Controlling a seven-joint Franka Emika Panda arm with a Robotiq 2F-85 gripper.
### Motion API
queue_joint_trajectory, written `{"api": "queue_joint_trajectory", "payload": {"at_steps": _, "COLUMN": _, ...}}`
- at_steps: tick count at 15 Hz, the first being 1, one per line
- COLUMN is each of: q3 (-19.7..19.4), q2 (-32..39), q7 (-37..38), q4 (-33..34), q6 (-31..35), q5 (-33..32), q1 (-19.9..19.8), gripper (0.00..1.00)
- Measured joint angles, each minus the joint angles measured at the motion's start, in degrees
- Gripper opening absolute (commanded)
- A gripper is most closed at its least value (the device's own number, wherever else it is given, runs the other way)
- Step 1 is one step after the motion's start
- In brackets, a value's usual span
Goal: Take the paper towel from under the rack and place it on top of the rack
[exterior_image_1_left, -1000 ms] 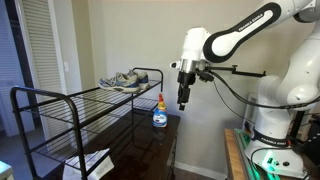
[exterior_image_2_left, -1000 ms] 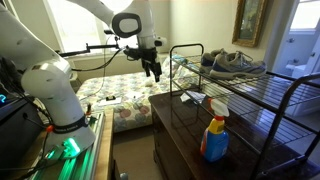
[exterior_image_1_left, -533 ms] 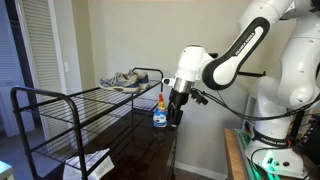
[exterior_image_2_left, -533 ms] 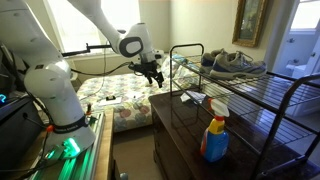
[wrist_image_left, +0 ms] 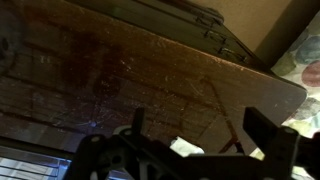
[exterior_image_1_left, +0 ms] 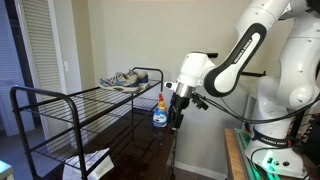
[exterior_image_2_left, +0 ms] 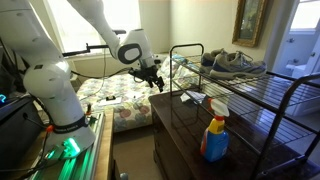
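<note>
Next, my gripper goes lower, tilts, and reaches in low over the tabletop (exterior_image_1_left: pixel 130 158), because it points steeply down and the rack's shelves (exterior_image_1_left: pixel 100 101) cover the paper towel from above.
The black wire rack (exterior_image_1_left: pixel 60 100) (exterior_image_2_left: pixel 260 95) stands on a dark wooden table. The white paper towel (exterior_image_1_left: pixel 95 160) lies on the table under the rack; it also shows in the other exterior view (exterior_image_2_left: pixel 194 97). In the wrist view a white bit of it (wrist_image_left: pixel 186 147) shows between my fingers. My gripper (exterior_image_1_left: pixel 172 118) (exterior_image_2_left: pixel 155 83) (wrist_image_left: pixel 200 122) is open and empty. It hangs at the end of the table, outside the rack, well above the tabletop and apart from the towel.
Grey sneakers (exterior_image_1_left: pixel 125 80) (exterior_image_2_left: pixel 232 62) sit on the rack's top shelf. A spray bottle with an orange cap (exterior_image_1_left: pixel 159 112) (exterior_image_2_left: pixel 214 130) stands on the dark table (wrist_image_left: pixel 120 70) beside the rack. A bed (exterior_image_2_left: pixel 115 95) lies beyond the table's end.
The arm has come down and moved closer to the table's end; the gripper has dropped but is still well above the tabletop. Nothing else moved.
</note>
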Motion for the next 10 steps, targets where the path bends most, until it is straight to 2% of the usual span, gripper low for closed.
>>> {"api": "queue_joint_trajectory", "payload": {"at_steps": 6, "q3": -1.3, "q2": 17.7, "q7": -0.1, "q4": -0.6, "q6": 23.5, "q5": -0.1, "q1": -1.7, "gripper": 1.00}}
{"api": "queue_joint_trajectory", "payload": {"at_steps": 8, "q3": -2.3, "q2": 23.9, "q7": -0.8, "q4": -0.7, "q6": 30.6, "q5": 0.1, "q1": -0.1, "gripper": 1.00}}
{"api": "queue_joint_trajectory", "payload": {"at_steps": 10, "q3": -3.2, "q2": 28.7, "q7": -1.2, "q4": -0.5, "q6": 33.7, "q5": 0.4, "q1": 2.1, "gripper": 1.00}}
